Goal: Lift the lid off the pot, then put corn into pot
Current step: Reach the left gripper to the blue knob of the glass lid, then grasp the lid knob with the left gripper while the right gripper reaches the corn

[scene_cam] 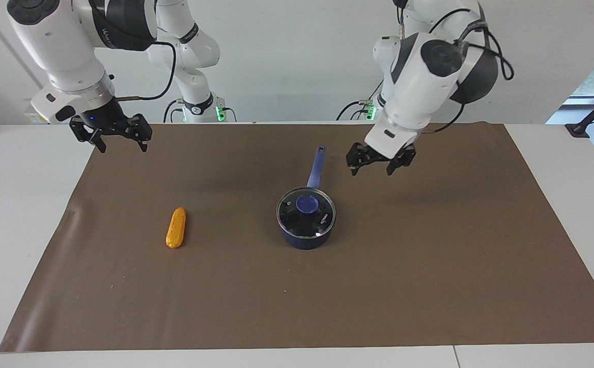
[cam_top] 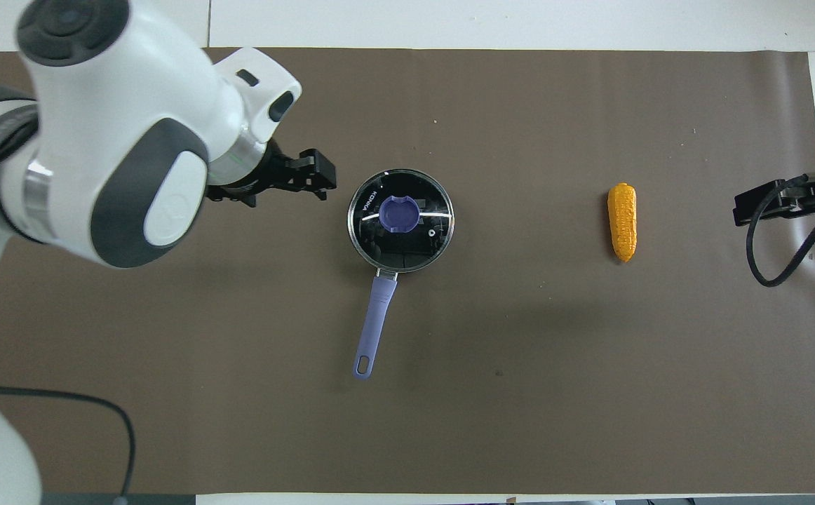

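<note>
I see only plain black through the glass lid (cam_top: 394,247), so I should find an empty pot (cam_top: 400,220) when I lift the lid by its blue knob.
The pot (scene_cam: 304,239) stands mid-mat with its long lighter-blue handle (scene_cam: 316,166) pointing toward the robots. The glass lid (scene_cam: 297,219) with its blue knob (scene_cam: 307,204) sits on the pot. In the overhead view the lid (cam_top: 421,242) covers the pot, and only the handle (cam_top: 374,322) sticks out. The corn (scene_cam: 176,227) lies on the mat beside the pot toward the right arm's end, and also shows in the overhead view (cam_top: 622,220). My left gripper (scene_cam: 372,170) (cam_top: 323,180) is open, in the air beside the pot, touching nothing. My right gripper (scene_cam: 123,147) (cam_top: 738,207) is open and empty over the mat's edge.
A brown mat (scene_cam: 430,266) covers most of the white table (scene_cam: 16,204). Nothing else lies on it besides the pot and the corn.
</note>
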{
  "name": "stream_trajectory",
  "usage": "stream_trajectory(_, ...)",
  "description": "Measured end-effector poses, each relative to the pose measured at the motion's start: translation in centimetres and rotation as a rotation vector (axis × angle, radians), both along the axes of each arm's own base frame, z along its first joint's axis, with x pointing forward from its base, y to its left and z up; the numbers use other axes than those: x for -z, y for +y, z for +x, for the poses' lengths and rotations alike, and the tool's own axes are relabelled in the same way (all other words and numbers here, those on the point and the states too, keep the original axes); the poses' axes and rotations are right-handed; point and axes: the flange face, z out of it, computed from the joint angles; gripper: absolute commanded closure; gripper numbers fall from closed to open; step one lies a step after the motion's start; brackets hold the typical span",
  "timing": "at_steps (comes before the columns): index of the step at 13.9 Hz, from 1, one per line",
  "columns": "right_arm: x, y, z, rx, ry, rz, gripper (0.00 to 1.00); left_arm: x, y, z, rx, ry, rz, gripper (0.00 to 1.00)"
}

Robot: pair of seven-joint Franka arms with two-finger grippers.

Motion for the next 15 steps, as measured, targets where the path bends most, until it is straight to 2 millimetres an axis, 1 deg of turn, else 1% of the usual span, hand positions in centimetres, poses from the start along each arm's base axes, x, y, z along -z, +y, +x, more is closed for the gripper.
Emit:
stream_trajectory(1, 0.0, 0.0, 0.0, 0.000, 0.000, 0.000, 0.00, 1.6, -2.6, 0.3, 0.014, -0.005, -0.007, 0.00)
stream_trajectory(2, 0.0, 0.0, 0.0, 0.000, 0.000, 0.000, 0.00, 2.9, -4.7, 0.2, 0.032, -0.007, -0.010, 0.00)
stream_trajectory(3, 0.0, 0.0, 0.0, 0.000, 0.000, 0.000, 0.00, 4.0, -6.4, -0.1, 0.052, -0.005, -0.009, 0.00)
stream_trajectory(4, 0.0, 0.0, 0.0, 0.000, 0.000, 0.000, 0.00, 4.9, -7.6, -0.4, 0.071, -0.006, -0.005, 0.00)
stream_trajectory(5, 0.0, 0.0, 0.0, 0.000, 0.002, 0.000, 0.00, 5.4, -8.5, -0.6, 0.087, -0.013, 0.002, 0.00)
stream_trajectory(7, -0.4, 0.0, -0.7, -0.003, 0.023, 0.001, 0.00, 5.7, -9.4, -0.7, 0.149, -0.025, 0.003, 0.00)
stream_trajectory(9, -1.2, 0.4, -1.2, -0.014, -0.007, 0.016, 0.00, 6.4, -10.2, -1.1, 0.221, -0.028, 0.010, 0.00)
stream_trajectory(10, -0.9, 0.9, -1.0, -0.019, -0.043, 0.044, 0.00, 7.0, -10.7, -1.3, 0.247, -0.026, 0.017, 0.00)
stream_trajectory(11, -0.1, 1.4, -0.7, -0.022, -0.074, 0.067, 0.00, 7.6, -11.1, -1.5, 0.272, -0.028, 0.029, 0.00)
stream_trajectory(12, 1.3, 1.6, -0.3, -0.023, -0.094, 0.077, 0.00, 8.1, -11.5, -1.6, 0.290, -0.031, 0.038, 0.00)
stream_trajectory(14, 5.3, 1.7, 1.2, -0.019, -0.111, 0.083, 0.00, 8.8, -11.5, -1.5, 0.306, -0.031, 0.045, 0.00)
stream_trajectory(15, 8.0, 1.9, 2.3, -0.020, -0.127, 0.086, 0.00, 9.1, -11.6, -1.4, 0.311, -0.032, 0.046, 0.00)
